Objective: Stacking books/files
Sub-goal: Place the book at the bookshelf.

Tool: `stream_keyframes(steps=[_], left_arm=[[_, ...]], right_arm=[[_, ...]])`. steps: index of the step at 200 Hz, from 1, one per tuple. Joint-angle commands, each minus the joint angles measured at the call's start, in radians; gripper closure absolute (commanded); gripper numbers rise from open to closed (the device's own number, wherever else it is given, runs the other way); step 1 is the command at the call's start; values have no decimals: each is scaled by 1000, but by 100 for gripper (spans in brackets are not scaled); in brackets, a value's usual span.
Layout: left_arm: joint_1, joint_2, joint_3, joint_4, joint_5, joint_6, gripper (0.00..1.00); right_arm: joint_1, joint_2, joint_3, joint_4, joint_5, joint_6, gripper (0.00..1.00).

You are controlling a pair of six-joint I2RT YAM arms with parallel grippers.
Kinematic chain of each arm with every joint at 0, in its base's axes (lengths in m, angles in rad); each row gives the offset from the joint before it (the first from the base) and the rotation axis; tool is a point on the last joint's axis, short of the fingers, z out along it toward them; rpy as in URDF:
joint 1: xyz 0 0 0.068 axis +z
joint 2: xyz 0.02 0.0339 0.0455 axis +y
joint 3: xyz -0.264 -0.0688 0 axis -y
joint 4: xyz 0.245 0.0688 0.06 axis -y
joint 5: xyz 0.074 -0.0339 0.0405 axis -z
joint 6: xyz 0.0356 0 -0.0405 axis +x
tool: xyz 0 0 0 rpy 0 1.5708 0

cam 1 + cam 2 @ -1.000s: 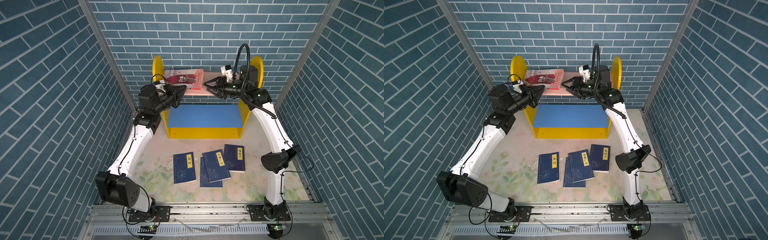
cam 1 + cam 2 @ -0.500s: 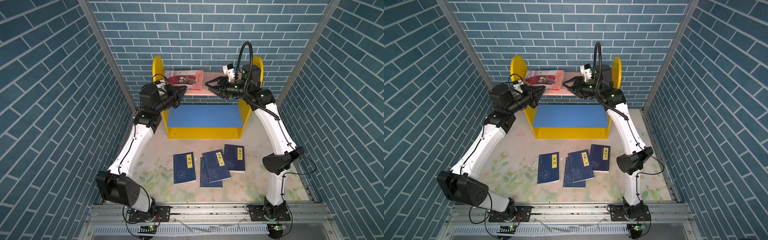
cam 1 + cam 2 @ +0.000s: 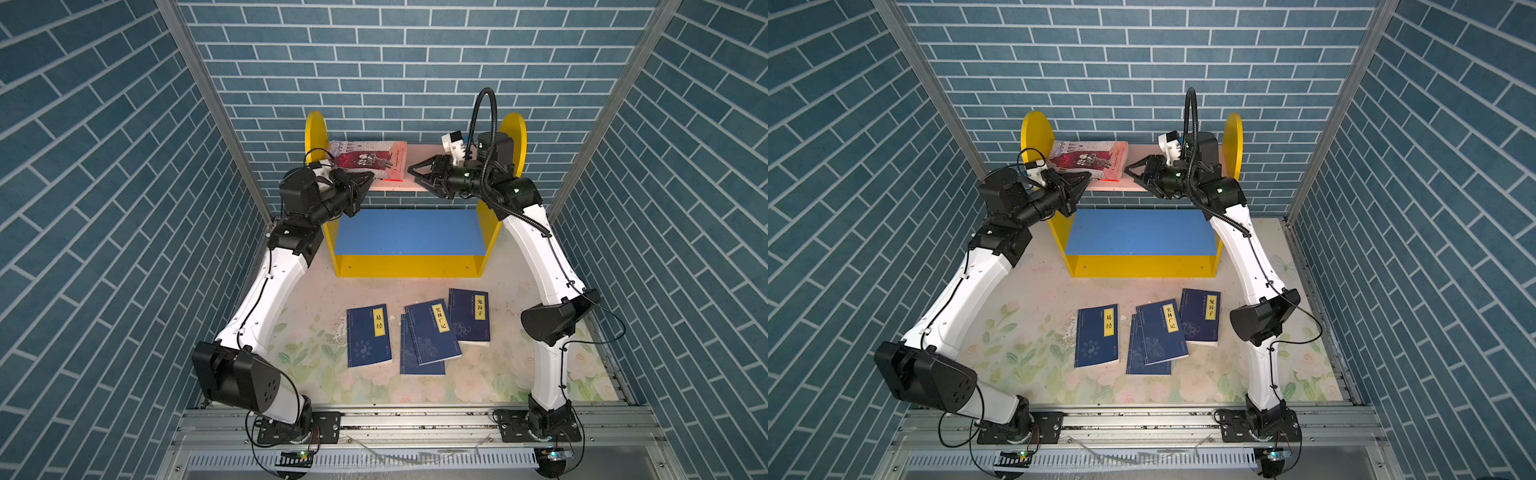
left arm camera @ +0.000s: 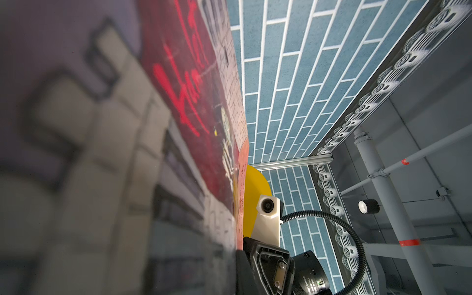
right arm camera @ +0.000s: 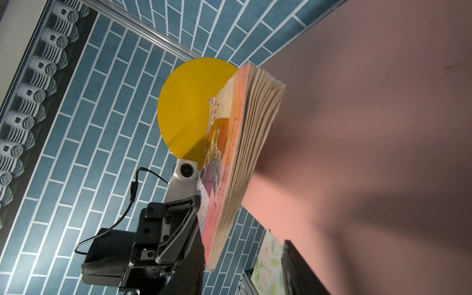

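I should lower the book flat with my left gripper and open that gripper before my right gripper squares the book, because the book's front edge (image 3: 390,178) is raised above the pink top shelf (image 3: 392,186).
The red-pink-grey illustrated book (image 3: 368,160) (image 3: 1088,160) is tilted at the left end of the pink top shelf (image 3: 420,152), its front edge held up. Its front corner sticks out past the shelf's edge. My left gripper (image 3: 370,178) (image 3: 1086,178) is shut on that book's front edge. The cover (image 4: 191,89) fills much of the left wrist view. My right gripper (image 3: 411,173) (image 5: 245,255) stands open just right of the book's page edge (image 5: 255,132) and holds nothing. Several navy books (image 3: 369,336) (image 3: 434,332) (image 3: 469,316) lie on the floral mat, two of them overlapping.
The yellow rack has a blue lower shelf (image 3: 409,230) and round yellow end plates (image 3: 315,133) (image 3: 515,133). Blue brick walls close in on three sides. A metal rail (image 3: 415,419) carries both arm bases at the front.
The right arm's wrist and elbow have shifted slightly while its gripper stays by the book's right edge. The left arm and all the books have not moved.
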Motion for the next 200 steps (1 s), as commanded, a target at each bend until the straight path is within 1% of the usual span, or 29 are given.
stream_keyframes(steps=[1,39,53,109,121,133,149,176,200], left_arm=[[16,48,-36,-43,-34,-23,91],[16,47,-43,-45,-34,-30,88],[16,47,-52,-48,-35,-29,85],[14,53,-64,-45,-39,-34,82],[14,55,-65,-51,-37,-36,77],[12,56,-70,-54,-37,-37,67],[8,56,-78,-59,-38,-38,56],[6,56,-90,-60,-39,-37,46],[5,55,-96,-59,-37,-38,30]], right_arm=[[-4,14,39,36,9,-31,50],[-6,15,39,36,22,-32,50],[-7,14,39,37,27,-32,50],[-8,7,39,35,33,-33,50],[-9,7,39,33,33,-33,50],[-9,5,39,33,33,-34,50],[-9,4,39,34,35,-32,50],[-9,7,39,36,31,-28,50],[-6,-2,35,31,28,-36,50]])
